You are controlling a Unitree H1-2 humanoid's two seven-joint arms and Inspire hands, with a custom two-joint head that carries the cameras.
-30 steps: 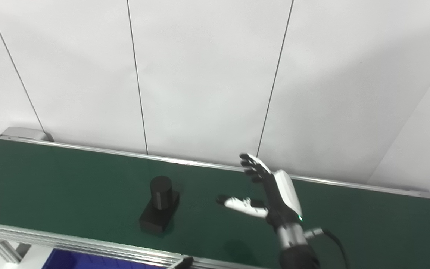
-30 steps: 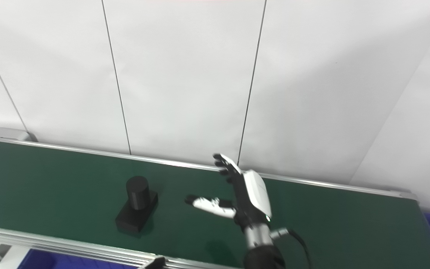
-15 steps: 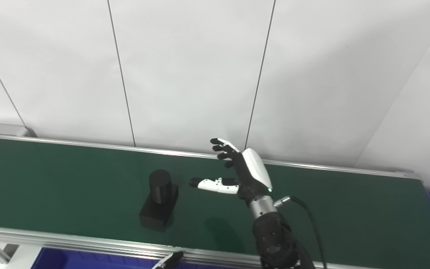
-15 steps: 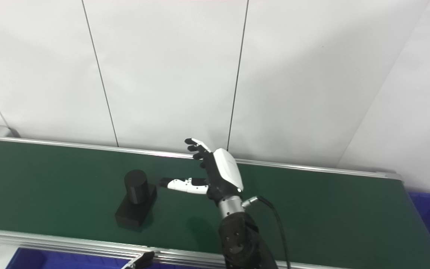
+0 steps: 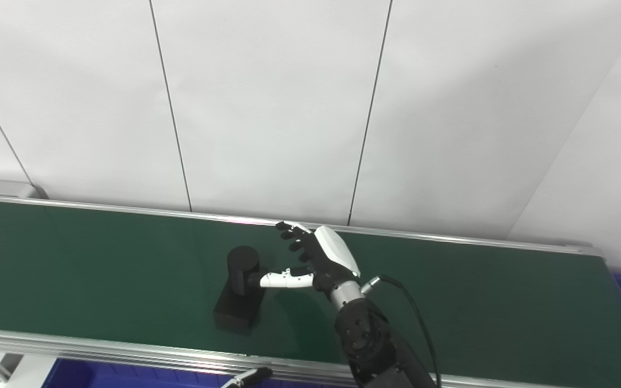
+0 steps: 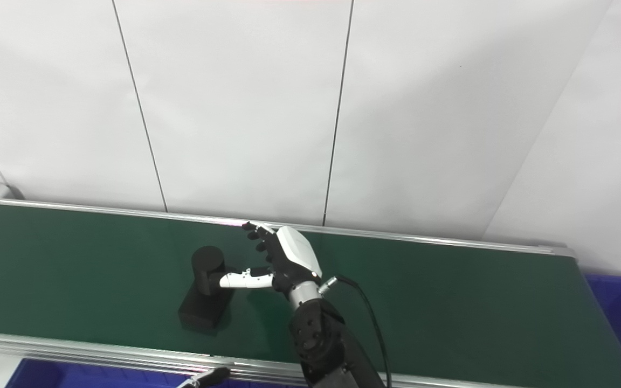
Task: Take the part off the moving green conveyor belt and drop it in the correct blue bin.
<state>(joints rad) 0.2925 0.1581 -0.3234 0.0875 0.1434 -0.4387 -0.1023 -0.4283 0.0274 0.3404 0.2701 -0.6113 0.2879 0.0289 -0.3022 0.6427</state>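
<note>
I expect the rectangular base (image 5: pixel 238 314) to come up with the cylinder when I lift the part, because the cylinder's foot (image 5: pixel 240 291) runs straight into the same black below.
The part (image 5: pixel 239 302) is black: an upright cylinder on a flat rectangular base. It sits on the green conveyor belt (image 5: pixel 100 269), left of centre and near the front edge. My right hand (image 5: pixel 318 258) is open just right of the part, fingers spread above the belt. Its white thumb (image 5: pixel 283 280) points left and its tip reaches the cylinder's side. Nothing is held. Only a small tip of my left hand (image 5: pixel 248 375) shows at the bottom edge, below the belt's front rail.
A blue bin (image 6: pixel 620 307) stands past the belt's right end. Another blue bin (image 5: pixel 127 377) shows under the front rail at the lower left. Metal rails line the belt's front and back. A white panelled wall (image 5: pixel 289 108) rises right behind the belt.
My right hand has moved left and down over the belt; its thumb now reaches the cylinder. The part has drifted a little to the right. The camera has also shifted.
</note>
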